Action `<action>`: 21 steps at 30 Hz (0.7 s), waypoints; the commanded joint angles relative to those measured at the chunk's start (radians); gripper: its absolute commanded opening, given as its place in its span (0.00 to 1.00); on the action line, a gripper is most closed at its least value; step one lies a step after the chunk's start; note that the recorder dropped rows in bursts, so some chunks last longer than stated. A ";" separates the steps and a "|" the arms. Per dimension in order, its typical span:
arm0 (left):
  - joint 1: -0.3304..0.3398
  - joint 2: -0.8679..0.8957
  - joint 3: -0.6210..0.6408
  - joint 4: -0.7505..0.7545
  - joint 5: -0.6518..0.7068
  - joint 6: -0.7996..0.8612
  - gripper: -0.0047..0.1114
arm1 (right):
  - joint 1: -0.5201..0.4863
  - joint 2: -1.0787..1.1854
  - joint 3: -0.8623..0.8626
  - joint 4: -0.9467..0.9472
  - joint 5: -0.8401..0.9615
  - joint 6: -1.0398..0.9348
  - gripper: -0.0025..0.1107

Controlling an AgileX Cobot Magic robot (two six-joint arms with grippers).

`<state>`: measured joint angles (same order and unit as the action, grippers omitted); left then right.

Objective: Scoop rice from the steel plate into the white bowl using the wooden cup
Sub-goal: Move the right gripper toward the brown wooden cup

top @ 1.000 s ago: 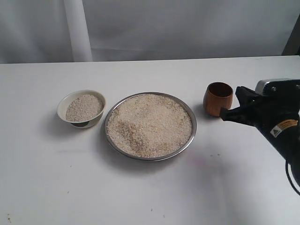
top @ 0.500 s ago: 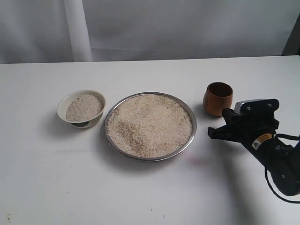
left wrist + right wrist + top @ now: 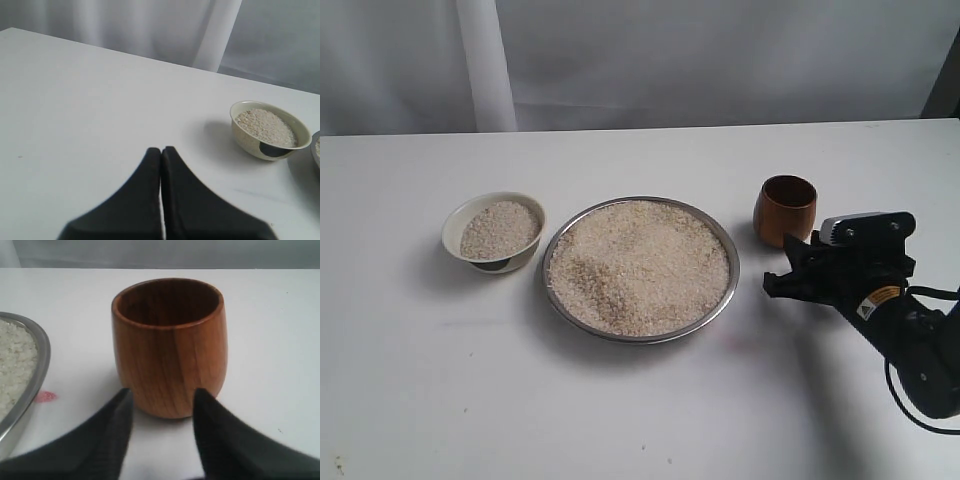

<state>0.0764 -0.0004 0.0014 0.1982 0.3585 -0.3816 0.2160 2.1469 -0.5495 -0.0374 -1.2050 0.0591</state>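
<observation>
The cup's sides [image 3: 218,347] should be between my right gripper's fingers before I scoop rice. The fingers are too close together at the wooden cup's base [image 3: 163,402], so I need to open them wider first.
The wooden cup [image 3: 786,210] stands upright and empty on the white table, right of the steel plate [image 3: 733,268], which is heaped with rice [image 3: 638,265]. The white bowl [image 3: 455,222], left of the plate, also holds rice. My right gripper [image 3: 782,265] sits low, just in front of the cup, open. In the right wrist view its fingertips flank the base of the cup [image 3: 170,345], with the right gripper [image 3: 162,395] apart from the wood. My left gripper [image 3: 161,149] is shut and empty, away from the bowl [image 3: 250,142]; the exterior view does not show it.
The plate's rim [image 3: 42,347] lies close beside the cup. A small pink mark [image 3: 46,396] is on the table between them. A grey curtain and a white post [image 3: 485,65] stand behind the table's far edge.
My right gripper has dropped low and drawn in toward the cup's base over the last second, with only a slight shift in the last half second. Cup, plate and bowl stay put.
</observation>
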 commanded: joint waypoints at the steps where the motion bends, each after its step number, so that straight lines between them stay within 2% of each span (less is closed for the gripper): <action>1: -0.006 0.000 -0.001 -0.005 -0.003 -0.006 0.04 | -0.006 -0.002 -0.008 -0.007 -0.016 -0.009 0.75; 3: -0.006 0.000 -0.001 -0.005 -0.003 -0.006 0.04 | -0.006 -0.002 -0.012 -0.007 -0.016 -0.009 0.89; 5: -0.006 0.000 -0.001 -0.005 -0.003 -0.006 0.04 | -0.006 -0.002 -0.012 -0.007 -0.016 -0.009 0.95; 14: -0.006 0.000 -0.001 -0.005 -0.003 -0.006 0.04 | -0.006 0.037 -0.012 0.017 -0.016 0.000 0.95; 21: -0.006 0.000 -0.001 -0.005 -0.003 -0.006 0.04 | -0.006 0.092 -0.075 0.005 -0.016 0.000 0.95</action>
<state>0.0764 -0.0004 0.0014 0.1982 0.3585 -0.3816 0.2160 2.2221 -0.5990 -0.0204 -1.2110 0.0591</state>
